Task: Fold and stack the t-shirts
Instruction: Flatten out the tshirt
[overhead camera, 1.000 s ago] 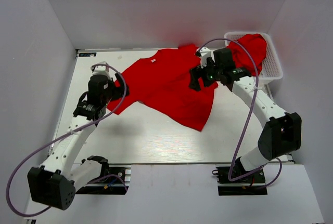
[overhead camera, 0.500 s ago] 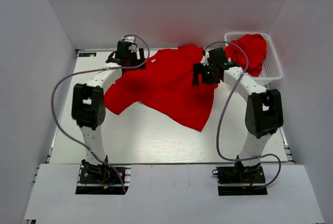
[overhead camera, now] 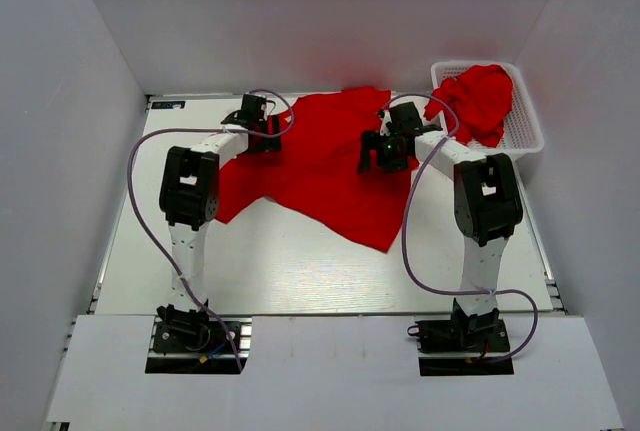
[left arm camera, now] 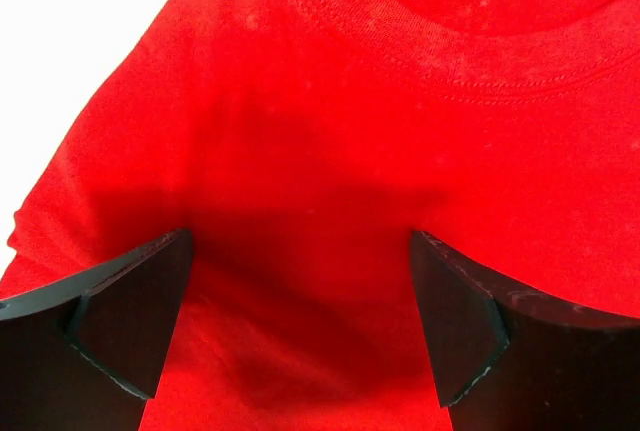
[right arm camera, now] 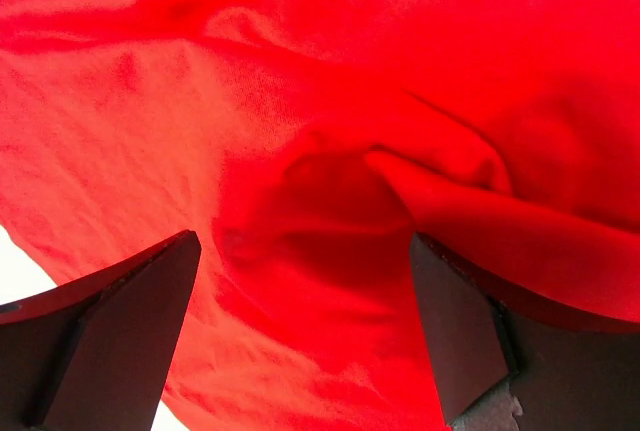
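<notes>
The t-shirt is lying at a slant with a raised fold under my right gripper. It needs both grippers to bring its near edge square and spread it flat before they fold it.
One red t-shirt lies spread and rumpled on the white table. My left gripper is open just above its upper left part, near the neck. In the left wrist view the collar seam curves ahead of the open left gripper, with flat cloth between the jaws. My right gripper is open over the shirt's right part. In the right wrist view the open right gripper has a raised fold of the shirt ahead of it. More red shirts are heaped in the basket.
The white lattice basket stands at the far right corner of the table. White walls close in the back and both sides. The shirt's lower corner reaches toward the table's middle.
My left arm has swung from the table's left side up and right to the shirt's neck area. My right gripper has shifted a little left and nearer on the shirt. The shirt's left edge has shifted slightly.
</notes>
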`<state>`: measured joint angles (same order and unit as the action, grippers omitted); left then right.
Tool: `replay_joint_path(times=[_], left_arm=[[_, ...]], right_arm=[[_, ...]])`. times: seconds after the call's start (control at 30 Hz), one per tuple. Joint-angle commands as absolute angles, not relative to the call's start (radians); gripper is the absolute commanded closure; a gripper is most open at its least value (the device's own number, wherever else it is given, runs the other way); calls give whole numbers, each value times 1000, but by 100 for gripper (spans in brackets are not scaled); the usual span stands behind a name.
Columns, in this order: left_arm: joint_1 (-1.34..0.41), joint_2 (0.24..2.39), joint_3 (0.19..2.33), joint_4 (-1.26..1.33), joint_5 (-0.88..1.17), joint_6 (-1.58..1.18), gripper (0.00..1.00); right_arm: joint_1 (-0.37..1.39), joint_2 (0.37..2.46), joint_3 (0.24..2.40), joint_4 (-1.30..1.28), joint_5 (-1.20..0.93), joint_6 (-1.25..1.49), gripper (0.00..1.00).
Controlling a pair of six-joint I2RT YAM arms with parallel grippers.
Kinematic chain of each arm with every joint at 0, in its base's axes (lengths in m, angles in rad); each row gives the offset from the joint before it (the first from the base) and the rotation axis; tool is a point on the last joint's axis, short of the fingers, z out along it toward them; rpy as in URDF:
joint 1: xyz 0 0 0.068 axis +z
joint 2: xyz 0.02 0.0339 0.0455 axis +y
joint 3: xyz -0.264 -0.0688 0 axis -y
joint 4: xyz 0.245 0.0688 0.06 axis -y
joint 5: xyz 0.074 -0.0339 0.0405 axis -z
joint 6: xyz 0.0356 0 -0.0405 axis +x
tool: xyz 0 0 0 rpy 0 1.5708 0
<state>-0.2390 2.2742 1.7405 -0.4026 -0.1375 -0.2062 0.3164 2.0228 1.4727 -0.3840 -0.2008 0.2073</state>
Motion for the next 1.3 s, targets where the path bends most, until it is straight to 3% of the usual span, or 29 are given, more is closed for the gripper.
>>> replay_joint_path(times=[0.0,0.2,0.37,0.57,0.7,0.83,1.03,1.27], left_arm=[[-233,2191,1587,-479,-193,-285,0],[-233,2073,1332,-529,-258,-396,0],[-245,1804,1039,-617,-270,-569,0],[-256,1508,905,-673,-219,-604,0],[-256,1454,1030,-625,-273,-525,0],[-244,1551,1231,-540,-296,-427,0],[-225,1874,1571,-589,-385,-338,0],[-186,2205,1903,-578,-228,-143,0]], right_arm=[[328,2014,1424,-295,-296,222,10],[367,1997,1350,-216,-330,172,10],[432,1996,1298,-209,-348,143,10],[483,1892,1269,-216,-373,103,10],[474,1826,1321,-231,-368,98,10],[471,1839,1471,-319,-304,83,10],[431,1971,1673,-501,-6,199,10],[348,2124,1886,-532,112,233,10]])
